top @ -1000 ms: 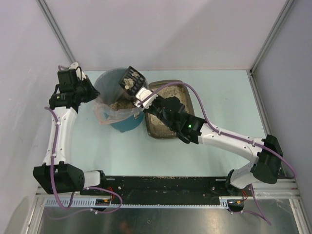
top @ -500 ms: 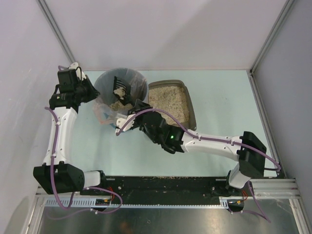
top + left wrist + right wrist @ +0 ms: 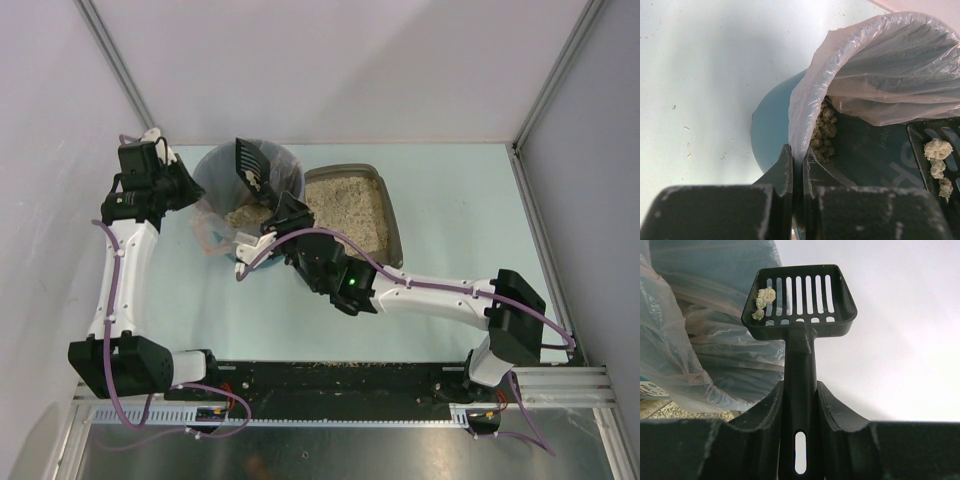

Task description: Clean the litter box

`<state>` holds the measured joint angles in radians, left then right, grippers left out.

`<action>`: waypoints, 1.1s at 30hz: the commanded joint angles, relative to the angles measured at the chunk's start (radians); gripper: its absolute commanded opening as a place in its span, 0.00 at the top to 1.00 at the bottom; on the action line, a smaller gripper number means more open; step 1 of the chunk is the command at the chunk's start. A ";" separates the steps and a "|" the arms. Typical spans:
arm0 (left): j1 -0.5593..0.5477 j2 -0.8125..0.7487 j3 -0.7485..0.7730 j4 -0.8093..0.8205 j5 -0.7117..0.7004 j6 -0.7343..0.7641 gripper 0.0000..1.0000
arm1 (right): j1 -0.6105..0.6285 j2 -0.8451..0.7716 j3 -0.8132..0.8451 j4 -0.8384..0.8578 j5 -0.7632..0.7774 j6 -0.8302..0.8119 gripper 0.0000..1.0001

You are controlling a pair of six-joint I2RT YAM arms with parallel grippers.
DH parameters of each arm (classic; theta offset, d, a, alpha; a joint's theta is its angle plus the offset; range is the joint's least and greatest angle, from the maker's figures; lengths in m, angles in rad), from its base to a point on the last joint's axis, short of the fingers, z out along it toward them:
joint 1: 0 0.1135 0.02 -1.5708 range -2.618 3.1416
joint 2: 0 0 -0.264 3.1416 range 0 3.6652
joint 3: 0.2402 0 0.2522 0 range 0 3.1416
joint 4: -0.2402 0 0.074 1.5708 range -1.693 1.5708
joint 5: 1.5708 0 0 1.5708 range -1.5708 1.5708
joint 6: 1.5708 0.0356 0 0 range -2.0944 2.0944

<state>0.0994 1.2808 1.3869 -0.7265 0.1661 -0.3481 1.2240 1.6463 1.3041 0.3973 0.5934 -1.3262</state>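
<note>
Next, my right gripper shakes the scoop inside the liner (image 3: 228,187) before it goes back to the litter box, because pale clumps are stuck in the scoop's corner (image 3: 763,302) over the bin.
The grey-brown litter box (image 3: 392,225), filled with beige granules, lies just right of the round teal bin (image 3: 213,172). My right gripper (image 3: 284,211) (image 3: 800,399) is shut on the handle of a black slotted scoop (image 3: 250,166) (image 3: 800,294). The scoop is held over the bin, with a few pale clumps (image 3: 762,300) stuck in one corner. My left gripper (image 3: 190,191) (image 3: 799,159) is shut on the edge of the bin's clear plastic liner (image 3: 875,65). Greenish clumps (image 3: 822,131) lie inside the bin, and the scoop (image 3: 935,155) shows at the right of the left wrist view.
The bin and litter box stand at the back of the pale table, close to the rear wall. My right arm (image 3: 430,292) reaches across in front of the litter box. A metal frame post (image 3: 545,230) runs along the right side.
My right arm has swung left off the litter box, uncovering it. The scoop has shifted a little sideways over the bin, at about the same height. The left arm has not moved.
</note>
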 commanded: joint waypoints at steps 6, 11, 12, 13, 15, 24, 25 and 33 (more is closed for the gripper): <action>-0.003 -0.072 0.014 0.139 0.118 -0.043 1.00 | 0.057 -0.023 -0.042 -0.041 0.046 -0.004 1.00; 0.000 -0.051 0.027 0.142 0.134 -0.052 1.00 | 0.084 -0.025 -0.068 -0.067 0.040 0.021 1.00; 0.000 -0.044 0.035 0.141 0.141 -0.054 1.00 | 0.086 -0.023 -0.077 -0.058 0.042 0.015 1.00; 0.000 -0.044 0.037 0.142 0.141 -0.054 1.00 | 0.086 -0.022 -0.081 -0.049 0.049 -0.010 1.00; 0.000 -0.049 0.035 0.141 0.138 -0.054 1.00 | 0.086 -0.011 -0.095 0.022 0.066 -0.045 1.00; -0.001 -0.058 0.021 0.144 0.136 -0.052 1.00 | 0.094 0.020 -0.137 0.484 0.132 -0.356 1.00; -0.001 -0.057 0.021 0.142 0.138 -0.054 1.00 | 0.097 0.020 -0.138 0.495 0.123 -0.360 1.00; -0.003 -0.061 0.015 0.144 0.130 -0.051 1.00 | 0.112 -0.005 -0.200 0.315 0.105 -0.216 1.00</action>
<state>0.1055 1.2800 1.3815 -0.7181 0.1795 -0.3485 1.3209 1.6680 1.1450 0.7372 0.7017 -1.5883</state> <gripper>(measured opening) 0.048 0.297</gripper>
